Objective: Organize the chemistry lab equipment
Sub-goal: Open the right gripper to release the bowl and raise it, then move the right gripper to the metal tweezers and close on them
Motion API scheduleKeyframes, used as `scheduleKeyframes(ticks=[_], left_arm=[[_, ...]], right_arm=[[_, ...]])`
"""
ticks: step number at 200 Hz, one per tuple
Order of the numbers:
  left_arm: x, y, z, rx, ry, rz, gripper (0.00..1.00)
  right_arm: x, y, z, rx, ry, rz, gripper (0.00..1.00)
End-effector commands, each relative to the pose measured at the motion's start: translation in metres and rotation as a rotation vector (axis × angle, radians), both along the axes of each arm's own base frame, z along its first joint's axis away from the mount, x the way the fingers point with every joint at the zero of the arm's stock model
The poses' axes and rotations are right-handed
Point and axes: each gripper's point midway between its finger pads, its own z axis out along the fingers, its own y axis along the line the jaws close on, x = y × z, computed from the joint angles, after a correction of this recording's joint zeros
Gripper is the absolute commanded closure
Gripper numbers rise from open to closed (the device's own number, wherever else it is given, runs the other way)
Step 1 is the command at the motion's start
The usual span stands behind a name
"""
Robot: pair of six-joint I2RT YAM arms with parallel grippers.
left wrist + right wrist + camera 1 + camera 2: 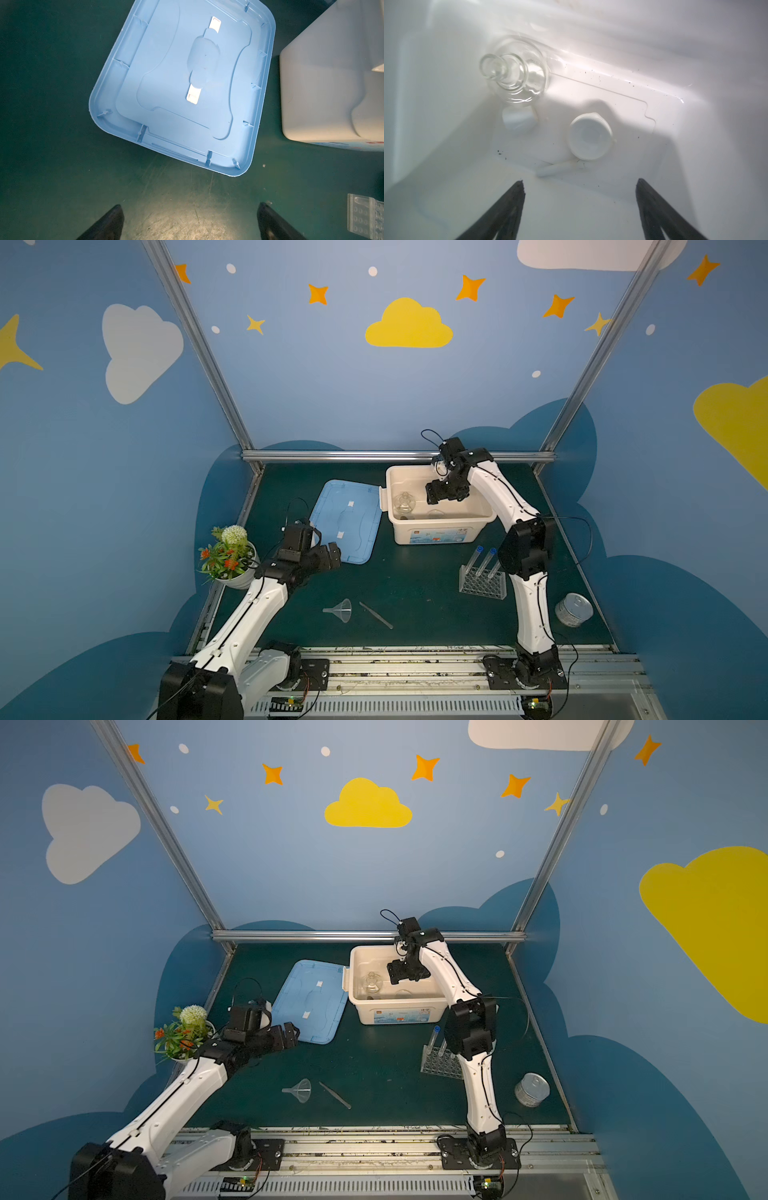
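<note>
I keep my empty right gripper going out of the bin to close around the tweezers' middle [376, 615], as open mat [363, 614] beside the funnel leaves the tweezers free.
My right gripper [446, 497] [579, 182] hangs open and empty inside the white bin [440, 533]. On the bin floor under it stand a glass flask [517, 70] [404, 504], a white bowl [589, 136] and a small white cup [518, 120]. A white pestle [556, 169] lies near the fingertips. My left gripper [334, 556] [190, 207] is open over bare mat by the blue lid's near edge. Blue-capped test tubes [484, 562] stand in the clear rack [482, 585]. A clear funnel [340, 610] and thin tweezers [376, 615] lie at the front of the mat.
The blue lid [347, 520] [187, 83] lies upside down left of the bin. A potted flower plant [226, 558] stands at the left edge beside my left arm. A round metal tin [573, 610] lies at the right, past my right arm.
</note>
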Motion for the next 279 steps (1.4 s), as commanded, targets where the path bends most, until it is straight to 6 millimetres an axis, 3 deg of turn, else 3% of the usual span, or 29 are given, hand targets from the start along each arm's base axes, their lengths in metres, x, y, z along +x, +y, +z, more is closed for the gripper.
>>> scheduleKeyframes(ticks=[1, 33, 67, 96, 129, 159, 187, 222, 279], left_arm=[[-0.004, 0.004, -0.002, 0.003, 0.002, 0.027, 0.0], [-0.006, 0.007, -0.005, 0.004, 0.009, 0.049, 0.0], [-0.009, 0.014, -0.006, 0.016, 0.017, 0.088, 0.0], [-0.012, 0.02, -0.007, 0.024, 0.01, 0.118, 0.0], [-0.016, 0.026, -0.009, 0.021, 0.015, 0.151, 0.0], [-0.019, 0.04, -0.009, 0.043, 0.001, 0.224, 0.0], [-0.022, 0.045, -0.009, 0.035, -0.01, 0.249, 0.0], [-0.023, 0.045, -0.015, 0.021, 0.004, 0.259, 0.0], [-0.024, 0.046, -0.014, 0.011, -0.003, 0.263, 0.0]], right_arm=[[-0.009, -0.003, 0.028, 0.01, -0.051, -0.012, 0.16], [-0.022, -0.004, 0.059, 0.004, -0.124, -0.005, 0.16], [-0.054, 0.01, 0.084, -0.045, -0.236, 0.1, 0.19], [-0.099, 0.035, 0.091, -0.059, -0.3, 0.205, 0.19], [-0.166, 0.078, 0.087, 0.057, -0.355, 0.418, 0.21], [-0.232, 0.127, 0.061, 0.279, -0.366, 0.575, 0.23], [-0.282, 0.151, 0.021, 0.402, -0.265, 0.613, 0.25], [-0.306, 0.151, -0.034, 0.223, -0.169, 0.645, 0.29], [-0.324, 0.158, -0.093, -0.041, -0.082, 0.694, 0.34]])
